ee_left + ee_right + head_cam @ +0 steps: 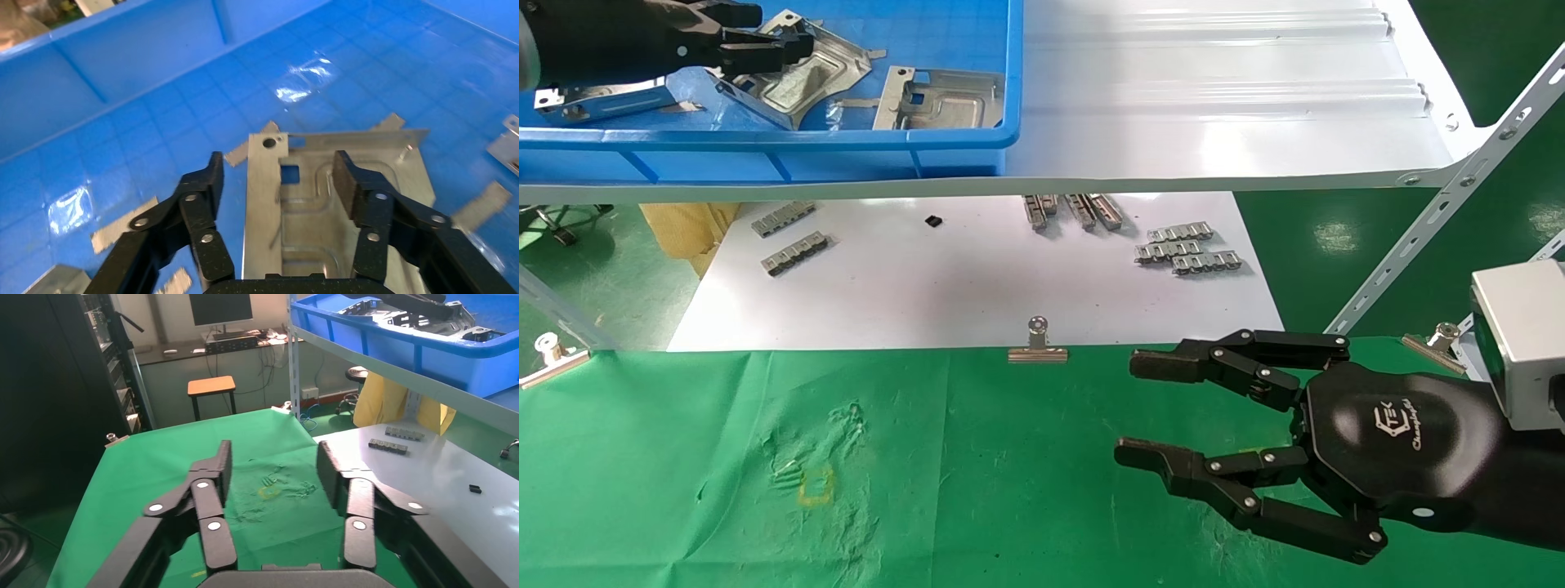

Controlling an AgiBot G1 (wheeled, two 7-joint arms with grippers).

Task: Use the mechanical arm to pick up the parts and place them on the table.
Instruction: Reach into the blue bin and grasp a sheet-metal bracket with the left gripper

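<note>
I can see grey strips dotted over the blue bin's bottom and showing from under the silver part, so the strips will stay behind when I pick up the part.
My left gripper is inside the blue bin, open, low over a shiny silver part. In the left wrist view its fingers stand either side of the bent-up edge of that part and do not grip it. Two more parts lie in the bin, one to the right and one under the left arm. My right gripper is open and empty above the green table. It also shows in the right wrist view.
The blue bin stands on a glossy white shelf. Below it a white board carries small segmented strips. Binder clips hold the cloth's far edge. A slanted shelf strut stands at the right. A yellow square outline marks the cloth.
</note>
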